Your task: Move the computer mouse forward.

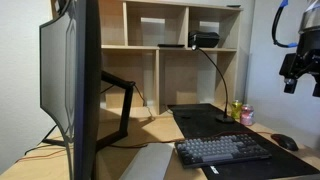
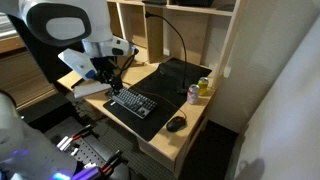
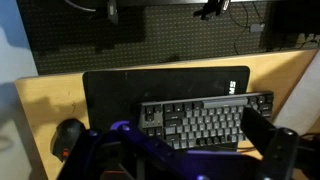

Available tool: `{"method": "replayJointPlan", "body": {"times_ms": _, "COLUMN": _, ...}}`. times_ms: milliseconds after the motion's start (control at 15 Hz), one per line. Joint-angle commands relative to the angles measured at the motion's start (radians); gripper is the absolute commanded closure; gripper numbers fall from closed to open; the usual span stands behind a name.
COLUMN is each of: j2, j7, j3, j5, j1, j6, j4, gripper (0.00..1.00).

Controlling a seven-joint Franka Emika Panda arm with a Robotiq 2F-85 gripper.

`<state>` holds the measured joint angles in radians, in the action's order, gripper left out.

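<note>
I can see my gripper over the keyboard, far from the computer mouse, so next I move it across, turn it and lower it beside the mouse.
The computer mouse is small, black and low-domed. It lies on the wooden desk just off the edge of the black desk mat, beside the keyboard. It also shows in an exterior view and at the lower left of the wrist view. My gripper hangs high above the desk, well clear of the mouse, and it also shows in an exterior view. In the wrist view its fingers stand apart over the keyboard, open and empty.
Two drink cans stand at the mat's edge near the mouse, also seen in an exterior view. A large monitor on an arm fills one side of the desk. Wooden shelves and a desk lamp stand behind.
</note>
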<state>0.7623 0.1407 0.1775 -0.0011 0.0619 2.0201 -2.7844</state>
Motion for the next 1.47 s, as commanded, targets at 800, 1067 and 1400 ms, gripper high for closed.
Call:
{"method": "replayJointPlan", "body": {"times_ms": 800, "j2": -0.020, "j7": -0.385, "j3": -0.062, "j5": 0.226, "j1": 0.051, "j6": -0.293, "j4": 0.382, "gripper": 0.00}}
{"method": "replayJointPlan", "body": {"times_ms": 1067, "j2": -0.096, "j7": -0.445, "j3": -0.050, "j5": 0.049, "j1": 0.175, "j6": -0.101, "j4": 0.255, "gripper": 0.00}}
{"method": "replayJointPlan", "body": {"times_ms": 1400, "j2": -0.313, "j7": -0.499, "j3": 0.055, "j5": -0.036, "j1": 0.333, "j6": 0.154, "j4": 0.204, "gripper": 0.00}}
